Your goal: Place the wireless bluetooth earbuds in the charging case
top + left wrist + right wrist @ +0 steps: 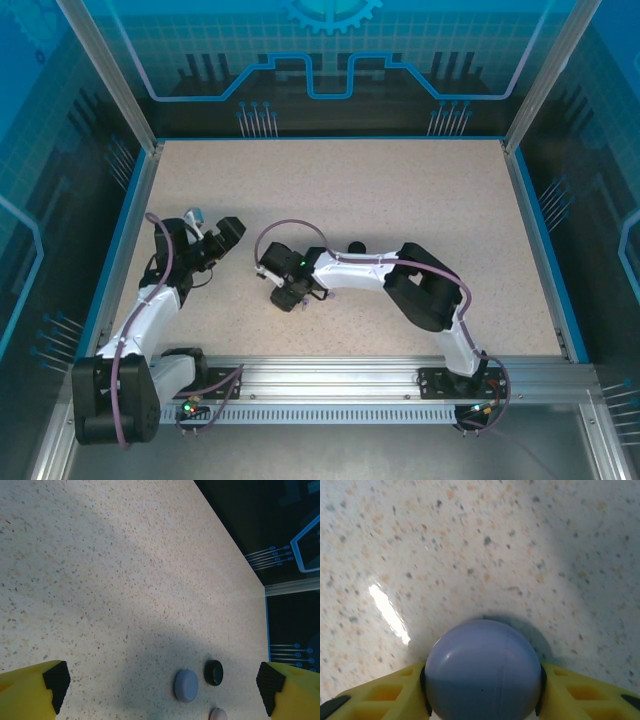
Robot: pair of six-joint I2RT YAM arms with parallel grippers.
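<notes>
The lavender case [482, 672] sticks out past my right gripper's fingers, so my open left gripper keeps moving toward the case's loose end [482, 632] and closes there.
From above, small lavender earbuds show on the table beside the right gripper. In the right wrist view, a lavender round charging case [483, 672] with a seam line sits low over the speckled table, and my right gripper [482, 682] is shut on its two sides. From above, the right gripper [286, 294] is at mid table, pointing left. In the left wrist view, my left gripper [162, 684] stands wide open above the table with nothing between its fingers. Ahead of it lie a second lavender case [186, 685], a black case [214, 672] and a pale pink case [218, 714], all closed.
The speckled beige table [400, 190] is bounded by a blue rim and aluminium posts. In the left wrist view the table edge and a dark wall [260, 525] run along the right. The left gripper [218, 238] is near the table's left side.
</notes>
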